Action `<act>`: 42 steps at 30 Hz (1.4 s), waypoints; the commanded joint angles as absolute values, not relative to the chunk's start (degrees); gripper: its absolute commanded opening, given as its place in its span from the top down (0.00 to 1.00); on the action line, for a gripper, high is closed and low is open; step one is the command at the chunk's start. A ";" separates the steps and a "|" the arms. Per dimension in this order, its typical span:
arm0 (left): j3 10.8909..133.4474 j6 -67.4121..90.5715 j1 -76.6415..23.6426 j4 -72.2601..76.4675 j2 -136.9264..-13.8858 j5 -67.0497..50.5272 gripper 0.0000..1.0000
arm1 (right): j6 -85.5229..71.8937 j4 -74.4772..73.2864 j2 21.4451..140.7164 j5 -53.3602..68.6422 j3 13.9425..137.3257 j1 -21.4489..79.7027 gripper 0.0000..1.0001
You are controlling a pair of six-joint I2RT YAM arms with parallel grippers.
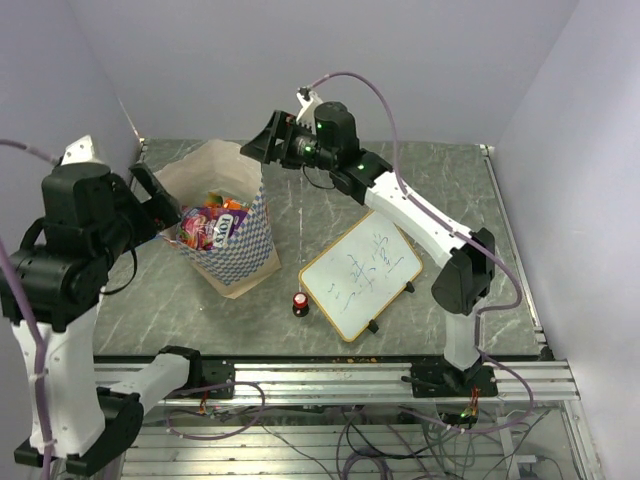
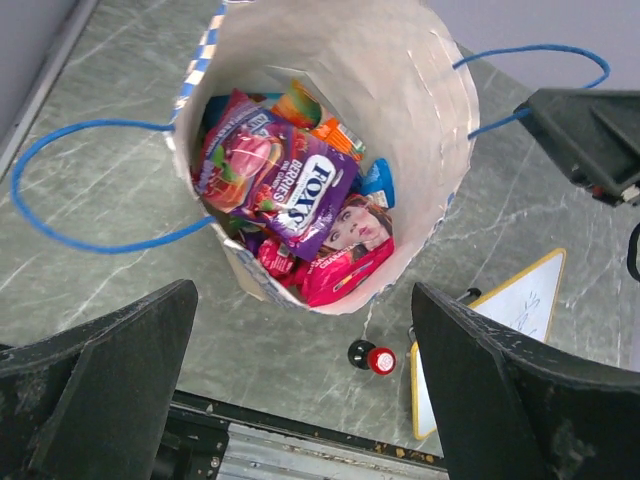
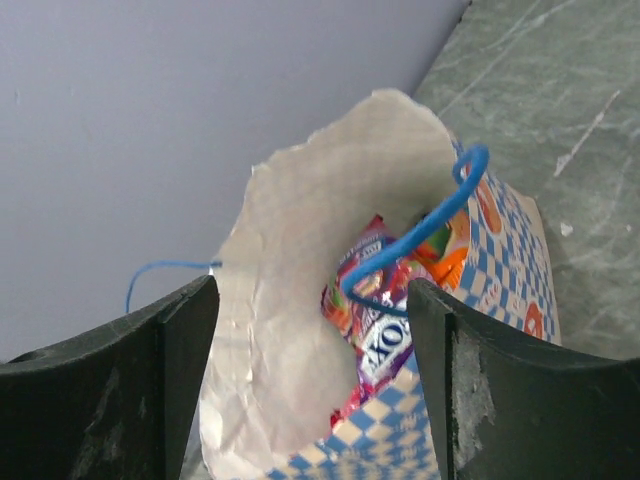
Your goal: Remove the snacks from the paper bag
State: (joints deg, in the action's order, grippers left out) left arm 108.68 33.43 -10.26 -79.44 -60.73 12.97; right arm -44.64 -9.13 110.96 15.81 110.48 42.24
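The blue handle loops (image 2: 22,190) outside the bag past the left gripper's open fingers, so the robot's left gripper should first move farther outward and then take hold of that handle (image 2: 110,248).
The cream paper bag (image 1: 240,250) with its blue-and-white checkered band stands open at the left of the table. Several snacks (image 1: 210,228) lie inside; on top is a purple packet (image 2: 290,185), with a pink one (image 2: 345,268) beneath it. My left gripper (image 1: 158,200) hovers over the bag's left rim. It is open with nothing between its fingers (image 2: 100,390). My right gripper (image 1: 255,148) is at the bag's far right rim, also open. In the right wrist view the blue cord handle (image 3: 420,235) and the snacks (image 3: 385,320) show between its fingers (image 3: 500,400), untouched.
A wood-framed whiteboard (image 1: 360,272) lies right of the bag, with a small red-topped black bottle (image 1: 300,301) at its near-left corner. The other blue handle (image 2: 80,190) hangs outside the bag. The metal rail (image 1: 330,378) runs along the near edge.
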 commanded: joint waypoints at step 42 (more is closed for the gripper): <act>101.45 44.15 -9.93 -73.63 -61.54 11.28 0.01 | -36.96 -21.86 101.81 5.37 111.73 32.48 1.00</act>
State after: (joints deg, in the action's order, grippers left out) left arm 99.79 44.53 -10.26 -74.39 -62.43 10.24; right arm -38.52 -25.21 106.50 6.83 111.07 33.98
